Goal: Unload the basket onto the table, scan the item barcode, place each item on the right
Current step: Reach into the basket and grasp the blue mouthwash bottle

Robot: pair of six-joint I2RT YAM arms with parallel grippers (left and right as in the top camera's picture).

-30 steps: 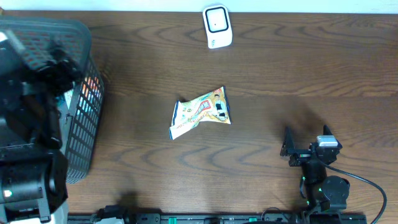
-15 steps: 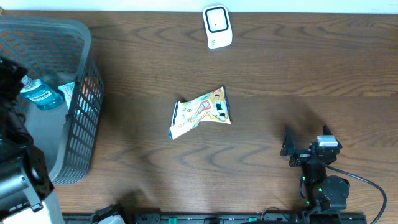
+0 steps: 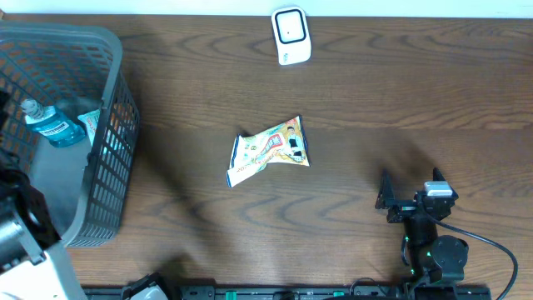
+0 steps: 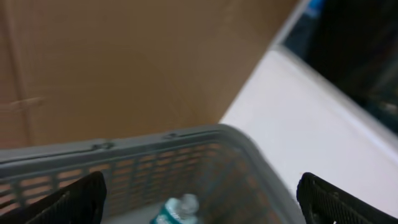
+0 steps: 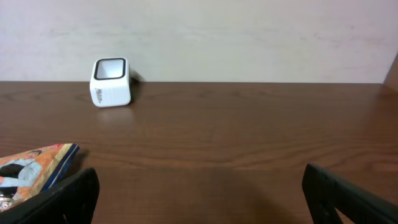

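Note:
My open fingers have the blue bottle uncovered in the basket (image 3: pixel 52 124) ahead of them, so my left gripper should continue to go down and close around the bottle's body (image 3: pixel 60 130).
The item, a crumpled yellow and orange snack packet (image 3: pixel 268 150), lies flat at the table's centre; its edge shows low on the left in the right wrist view (image 5: pixel 31 172). A white barcode scanner (image 3: pixel 291 35) stands at the far edge, also seen ahead of the right wrist (image 5: pixel 111 82). My right gripper (image 3: pixel 410 187) rests low over the table, right of the packet, open and holding nothing (image 5: pixel 199 177). My left gripper (image 4: pixel 200 190) is open over the grey basket (image 4: pixel 155 146), with a blue bottle (image 4: pixel 177 211) below it.
The grey mesh basket (image 3: pixel 112 125) fills the left side and holds a blue bottle (image 3: pixel 52 127) and a small teal packet (image 3: pixel 90 123). The left arm (image 3: pixel 23 242) stands at the front left corner. A dark rail runs along the table's front edge.
The left arm has drawn back from above the basket toward the front left corner, uncovering the bottle inside. The right arm and the packet have not moved.

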